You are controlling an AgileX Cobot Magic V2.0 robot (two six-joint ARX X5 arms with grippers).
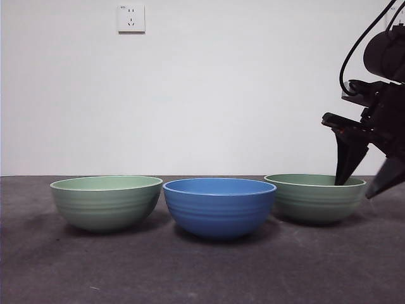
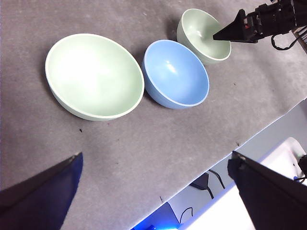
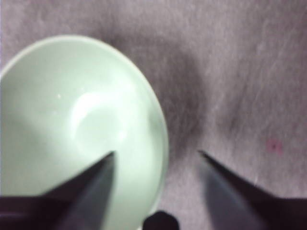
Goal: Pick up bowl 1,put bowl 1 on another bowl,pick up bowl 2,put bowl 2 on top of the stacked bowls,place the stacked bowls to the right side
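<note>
My gripper will lower bowl 1 (image 1: 315,201) in, and bowl 1 will settle tilted and stick out because it is nearly as wide as the blue bowl's opening (image 1: 219,187).
Three ribbed bowls stand in a row on the grey mat. In the middle is the blue bowl (image 1: 219,206) (image 2: 176,73), with one pale green bowl (image 1: 106,201) (image 2: 94,75) on its left and the other pale green bowl (image 1: 314,197) (image 2: 201,33) (image 3: 72,124) on its right. My right gripper (image 1: 357,187) (image 3: 156,153) is open and straddles the right bowl's outer rim, one jaw inside and one outside. High above the mat, my left gripper (image 2: 156,155) is open and holds nothing.
A white wall with a socket (image 1: 131,18) stands behind the bowls. In the left wrist view the mat's edge (image 2: 268,125) runs diagonally, with floor, cables and a white object beyond it. Bare mat lies in front of the bowls.
</note>
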